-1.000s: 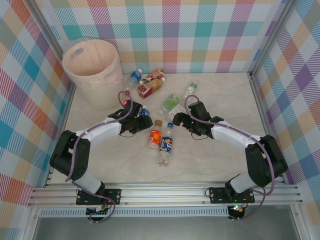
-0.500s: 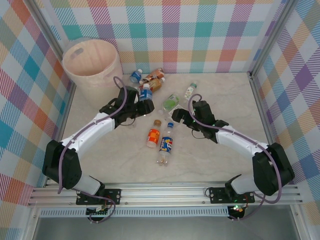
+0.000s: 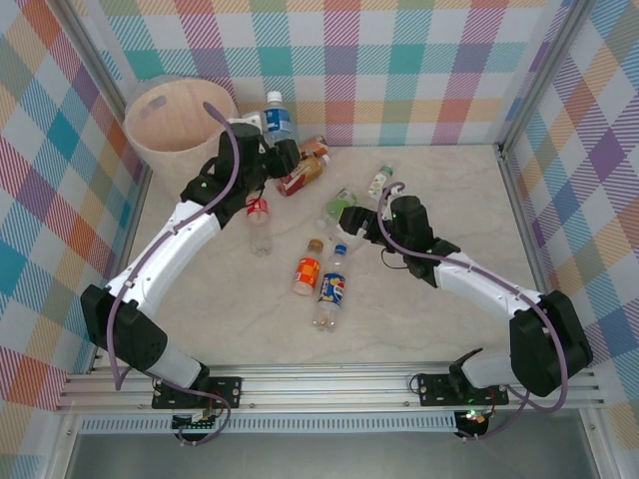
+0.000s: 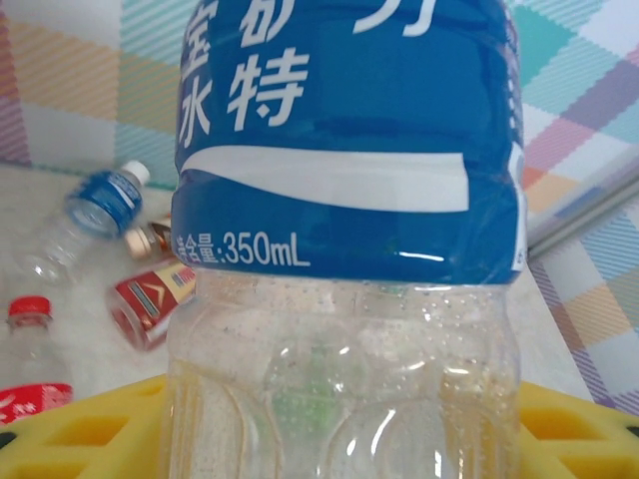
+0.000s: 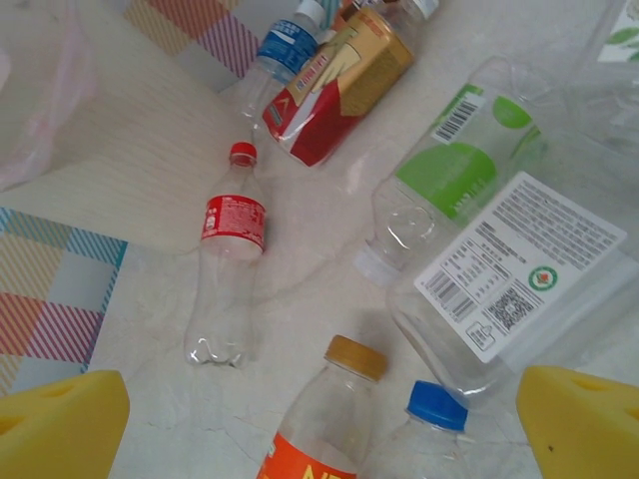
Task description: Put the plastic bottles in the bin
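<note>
My left gripper is holding the blue-labelled bottle (image 3: 278,119) up clear of the bottles below, so it should keep going over the bin's opening (image 3: 166,118) and let go there.
My left gripper (image 3: 272,138) is shut on a blue-labelled bottle (image 3: 277,118), held upright in the air beside the right rim of the pale pink-cream bin (image 3: 165,125). In the left wrist view the bottle (image 4: 344,200) stands between the yellow pads (image 4: 60,429). My right gripper (image 3: 349,222) is open and held well above the table, just short of a green-labelled bottle (image 3: 342,204). In the right wrist view its pads (image 5: 60,419) are wide apart above an orange-labelled bottle (image 5: 324,419) and a blue-capped bottle (image 5: 434,409). A red-labelled bottle (image 3: 259,222) lies on the table.
More bottles lie about: a brown-red one (image 3: 300,176), an orange one (image 3: 309,271), a blue-yellow one (image 3: 330,289) and a clear one (image 3: 379,180). Checked walls close off the back and both sides. The bin wall (image 5: 130,150) rises at the left of the right wrist view.
My left arm has lifted the blue-labelled bottle off the table, up and back to the bin's rim. My right gripper has crept left toward the green-labelled bottle.
</note>
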